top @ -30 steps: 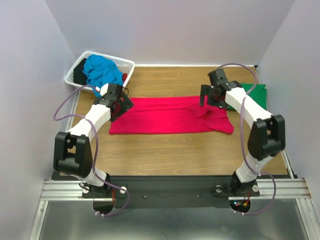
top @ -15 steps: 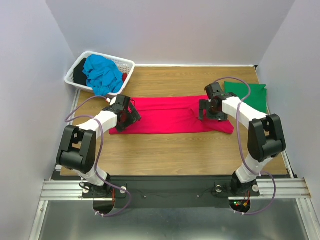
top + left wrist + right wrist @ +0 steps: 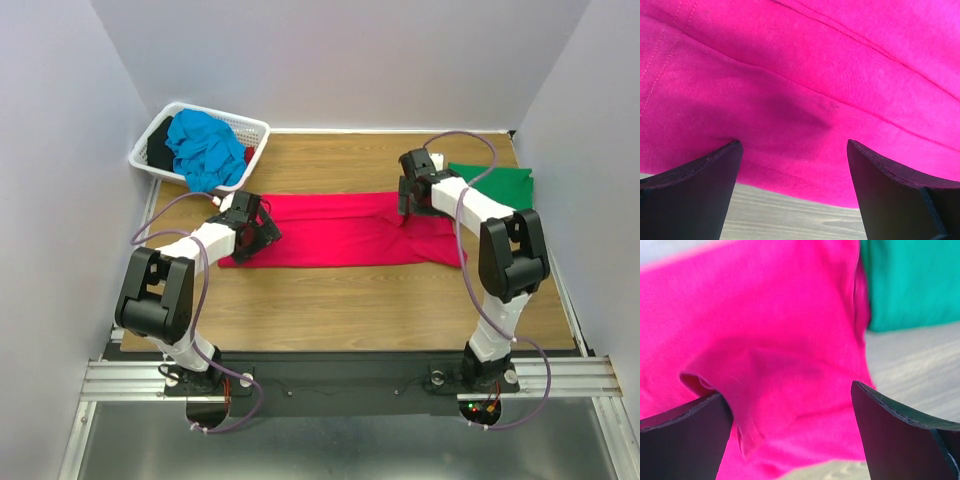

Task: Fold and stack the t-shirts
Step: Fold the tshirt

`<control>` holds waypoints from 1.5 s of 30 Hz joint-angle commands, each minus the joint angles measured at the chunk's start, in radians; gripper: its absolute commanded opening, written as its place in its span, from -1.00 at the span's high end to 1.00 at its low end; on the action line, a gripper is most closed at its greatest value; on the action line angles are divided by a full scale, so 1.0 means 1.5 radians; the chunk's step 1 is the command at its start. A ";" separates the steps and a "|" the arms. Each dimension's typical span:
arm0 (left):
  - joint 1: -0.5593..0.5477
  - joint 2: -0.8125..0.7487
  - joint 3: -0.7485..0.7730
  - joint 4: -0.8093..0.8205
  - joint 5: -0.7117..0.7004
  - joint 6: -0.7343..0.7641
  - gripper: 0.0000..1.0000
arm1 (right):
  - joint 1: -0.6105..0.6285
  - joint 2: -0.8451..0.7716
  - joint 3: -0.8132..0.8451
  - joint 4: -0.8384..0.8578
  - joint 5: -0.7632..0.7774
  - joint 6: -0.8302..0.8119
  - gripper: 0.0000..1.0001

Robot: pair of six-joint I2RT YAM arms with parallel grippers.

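Note:
A bunched fold (image 3: 392, 217) sticks up from the crimson-pink t-shirt next to my right gripper. Next, I smooth it flat with that gripper before turning the long t-shirt strip (image 3: 330, 240).
The crimson-pink t-shirt (image 3: 330, 230) lies folded as a long strip across the middle of the table. My left gripper (image 3: 258, 232) is open, low over the shirt's left end near its front edge. In the left wrist view the left gripper (image 3: 794, 145) has pink cloth (image 3: 805, 75) between its spread fingers. My right gripper (image 3: 407, 205) is open over a bunched fold near the shirt's right back part. In the right wrist view the right gripper (image 3: 787, 390) has the pink cloth (image 3: 765, 330) ahead of it. The green t-shirt (image 3: 495, 185) lies folded at the back right, also in the right wrist view (image 3: 910, 280). The turquoise-blue t-shirt (image 3: 205, 150) is heaped in the basket.
The white lattice laundry basket (image 3: 250, 125) stands at the back left, with a dark item (image 3: 158, 155) beside the blue shirt. Bare wood (image 3: 330, 310) lies in front of the pink shirt. Grey walls close in the left, right and back.
My left gripper moved nearer and right onto the shirt's left end, then held still. My right gripper dropped toward the shirt, then shifted back and left over the bunched fold.

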 commanded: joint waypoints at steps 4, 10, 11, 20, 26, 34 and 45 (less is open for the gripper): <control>0.034 0.011 -0.057 -0.016 -0.038 0.014 -0.97 | -0.003 0.084 0.110 0.039 0.087 -0.018 -1.00; 0.046 -0.010 -0.073 -0.019 -0.041 0.027 -0.97 | -0.028 0.178 0.235 0.052 0.122 -0.111 -1.00; 0.048 -0.011 -0.073 -0.021 -0.043 0.028 -0.97 | -0.027 0.185 0.256 0.053 0.134 -0.137 -1.00; 0.051 -0.022 -0.078 -0.023 -0.042 0.033 -0.97 | -0.044 0.155 0.316 0.070 0.041 -0.348 -1.00; 0.050 -0.032 -0.073 -0.027 -0.041 0.036 -0.97 | -0.043 0.115 0.306 0.069 -0.006 -0.396 -1.00; 0.050 -0.037 -0.061 -0.031 -0.045 0.037 -0.97 | -0.028 -0.052 0.072 0.055 -0.134 -0.293 -1.00; 0.051 -0.037 -0.066 -0.037 -0.054 0.037 -0.97 | -0.004 0.033 -0.016 0.094 -0.065 -0.345 -1.00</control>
